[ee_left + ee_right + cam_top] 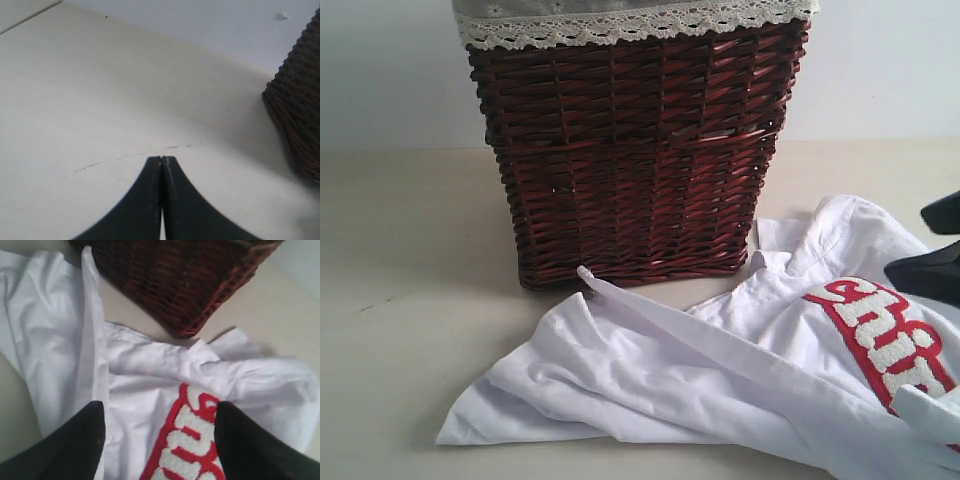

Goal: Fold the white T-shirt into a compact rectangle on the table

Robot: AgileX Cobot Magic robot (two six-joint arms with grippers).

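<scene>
I can see a loose white flap of the T-shirt bunched over the near end of the red chest band [912, 384], so my right gripper should grab that flap [932, 413] and pull it clear before folding.
The white T-shirt [720, 370] lies crumpled on the pale beige table [410, 300], in front of and to the right of the basket. Its red chest band with fuzzy white letters [885, 335] faces up. My right gripper [159, 412] hovers just above the band [192, 440], its jaws wide apart with nothing between them; its dark fingers [935, 270] poke in at the exterior view's right edge. My left gripper [162, 159] is shut and empty over bare table [100, 100], away from the shirt.
A dark red-brown wicker basket [635, 150] with a grey lace-trimmed liner [630, 20] stands upright at the back centre, its base touching the shirt's edge. The basket [300, 110] also shows beside my left gripper. A pale wall rises behind the table.
</scene>
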